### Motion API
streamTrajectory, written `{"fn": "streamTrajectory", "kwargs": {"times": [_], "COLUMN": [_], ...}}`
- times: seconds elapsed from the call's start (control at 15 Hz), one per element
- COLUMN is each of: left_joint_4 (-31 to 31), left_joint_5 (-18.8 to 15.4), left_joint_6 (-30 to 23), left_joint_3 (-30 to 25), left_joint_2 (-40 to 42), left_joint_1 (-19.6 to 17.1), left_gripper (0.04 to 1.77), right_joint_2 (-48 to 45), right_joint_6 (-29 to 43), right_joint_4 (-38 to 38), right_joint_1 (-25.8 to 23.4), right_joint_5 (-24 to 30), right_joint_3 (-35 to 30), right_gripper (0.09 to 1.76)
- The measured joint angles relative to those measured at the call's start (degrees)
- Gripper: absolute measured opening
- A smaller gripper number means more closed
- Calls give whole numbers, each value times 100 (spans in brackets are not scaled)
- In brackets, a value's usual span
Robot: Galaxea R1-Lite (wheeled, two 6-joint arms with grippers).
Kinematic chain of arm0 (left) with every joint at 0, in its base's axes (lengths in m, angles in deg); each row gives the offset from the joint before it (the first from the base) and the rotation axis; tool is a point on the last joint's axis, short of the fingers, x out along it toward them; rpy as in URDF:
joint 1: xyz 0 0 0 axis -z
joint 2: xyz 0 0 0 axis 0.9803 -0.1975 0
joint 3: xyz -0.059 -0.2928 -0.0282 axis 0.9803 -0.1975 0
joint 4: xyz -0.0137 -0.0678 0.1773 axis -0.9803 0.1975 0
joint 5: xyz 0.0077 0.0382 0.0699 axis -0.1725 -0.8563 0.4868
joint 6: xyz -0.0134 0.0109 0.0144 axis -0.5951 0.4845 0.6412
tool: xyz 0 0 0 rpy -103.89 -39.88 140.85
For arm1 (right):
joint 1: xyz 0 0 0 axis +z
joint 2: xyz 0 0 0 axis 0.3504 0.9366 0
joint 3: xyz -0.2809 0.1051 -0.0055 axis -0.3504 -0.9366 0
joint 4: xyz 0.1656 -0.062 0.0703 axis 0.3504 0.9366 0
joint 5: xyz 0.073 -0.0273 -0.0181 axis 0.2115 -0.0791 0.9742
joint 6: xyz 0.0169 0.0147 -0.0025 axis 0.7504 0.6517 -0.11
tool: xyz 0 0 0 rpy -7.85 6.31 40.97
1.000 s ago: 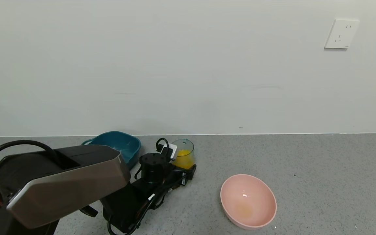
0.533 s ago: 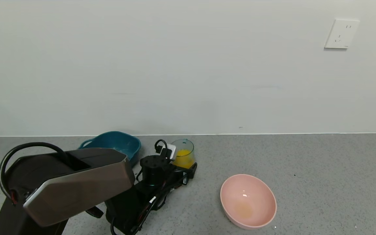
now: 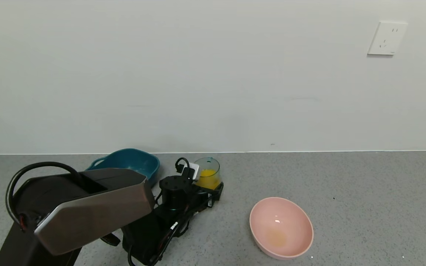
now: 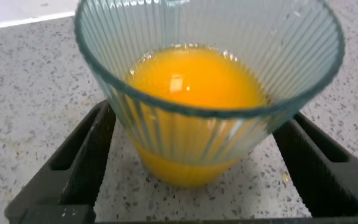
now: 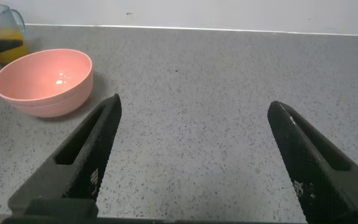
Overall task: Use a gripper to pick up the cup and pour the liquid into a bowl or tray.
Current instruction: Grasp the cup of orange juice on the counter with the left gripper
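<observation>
I expect the orange-yellow liquid [image 3: 208, 179] to flow out in a smooth stream when I pour and leave the cup almost empty, because the glossy surface [image 4: 194, 78] is level.
The ribbed see-through teal cup [image 3: 208, 170] stands upright on the grey counter and holds orange-yellow liquid [image 3: 208, 178]. My left gripper [image 3: 210, 186] is low on the counter, open, with a finger on each side of the cup's lower half. In the left wrist view the cup [image 4: 191, 134] fills the space between the two black fingers [image 4: 79, 155], and the liquid [image 4: 194, 78] is level. The dark teal tub [image 3: 131, 162] sits just left of the cup, by the wall. My right gripper [image 5: 194, 109] is open and empty above bare counter.
A round pink bowl [image 3: 281, 227] with a faint orange stain sits to the right of the cup, nearer me; it also shows in the right wrist view [image 5: 42, 81]. The wall runs close behind the cup and the tub.
My left arm has slid a little forward and to the right, bringing the open fingers further around the cup. The cup, tub and bowl have not moved.
</observation>
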Motion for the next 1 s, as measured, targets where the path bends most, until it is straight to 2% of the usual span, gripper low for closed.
{"fn": "streamTrajectory", "kwargs": {"times": [0.8, 0.93, 1.0], "left_joint_4": [45, 52, 59], "left_joint_5": [10, 10, 10], "left_joint_6": [13, 16, 13], "left_joint_3": [266, 273, 273], "left_joint_2": [-122, -122, -119], "left_joint_1": [10, 7, 7], "left_gripper": [172, 141, 134], "right_joint_2": [0, 0, 0], "right_joint_6": [0, 0, 0], "right_joint_4": [2, 2, 0], "right_joint_1": [0, 0, 0], "right_joint_5": [0, 0, 0], "right_joint_3": [0, 0, 0], "right_gripper": [171, 171, 171]}}
